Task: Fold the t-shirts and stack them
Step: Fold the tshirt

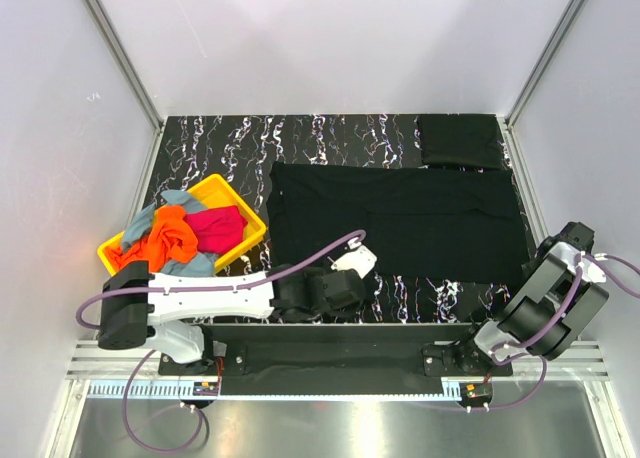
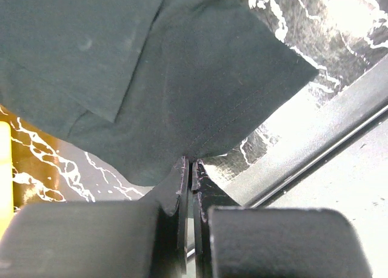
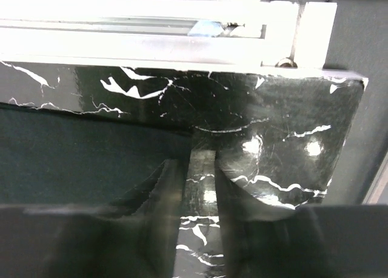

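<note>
Next, my right gripper opens wider and grabs the cloth at the black t-shirt's corner before folding, because its fingers have only tabletop between them beside that corner.
A black t-shirt lies spread flat across the middle of the table. My left gripper is shut on its near-left edge, and the cloth is drawn to a point at the fingertips. In the top view that gripper sits at the shirt's near-left corner. My right gripper stands open just off the shirt's edge, with only bare table showing between its fingers. A folded black t-shirt rests at the back right. Orange, magenta and grey-blue t-shirts are heaped in the tray.
The yellow plastic tray stands at the left of the table. My right arm is bunched at the table's right side, close to the frame post. The table's corner and a metal rail lie just beyond the right gripper.
</note>
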### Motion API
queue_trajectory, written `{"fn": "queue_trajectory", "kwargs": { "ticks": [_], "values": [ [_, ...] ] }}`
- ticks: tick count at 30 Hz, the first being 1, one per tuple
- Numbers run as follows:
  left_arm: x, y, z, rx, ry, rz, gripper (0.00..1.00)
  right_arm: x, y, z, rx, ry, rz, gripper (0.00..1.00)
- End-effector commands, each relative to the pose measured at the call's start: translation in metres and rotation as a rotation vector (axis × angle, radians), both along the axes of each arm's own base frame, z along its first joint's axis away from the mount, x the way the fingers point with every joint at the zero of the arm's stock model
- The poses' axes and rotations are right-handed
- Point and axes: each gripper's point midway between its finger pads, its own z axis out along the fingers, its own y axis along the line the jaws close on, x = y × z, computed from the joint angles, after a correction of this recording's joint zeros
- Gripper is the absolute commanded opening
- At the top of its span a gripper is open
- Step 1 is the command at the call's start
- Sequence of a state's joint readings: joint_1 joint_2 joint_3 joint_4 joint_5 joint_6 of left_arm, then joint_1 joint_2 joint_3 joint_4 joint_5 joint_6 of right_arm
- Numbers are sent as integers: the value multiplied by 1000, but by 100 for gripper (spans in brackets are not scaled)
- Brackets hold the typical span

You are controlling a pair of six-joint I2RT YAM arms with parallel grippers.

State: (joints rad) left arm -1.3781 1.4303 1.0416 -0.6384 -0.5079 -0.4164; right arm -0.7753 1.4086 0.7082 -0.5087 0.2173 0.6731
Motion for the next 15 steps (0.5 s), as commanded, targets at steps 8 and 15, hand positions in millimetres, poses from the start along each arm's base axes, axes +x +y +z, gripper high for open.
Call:
{"fn": "queue_trajectory", "kwargs": {
  "ticks": [8,15],
  "values": [
    [26,4,36,-84,-37,30,0,13,-12,26,-92,-100,16,0],
    [73,20,57,-102,-63,94,0,37,-6,41,-65,-210,53,0]
  ]
}}
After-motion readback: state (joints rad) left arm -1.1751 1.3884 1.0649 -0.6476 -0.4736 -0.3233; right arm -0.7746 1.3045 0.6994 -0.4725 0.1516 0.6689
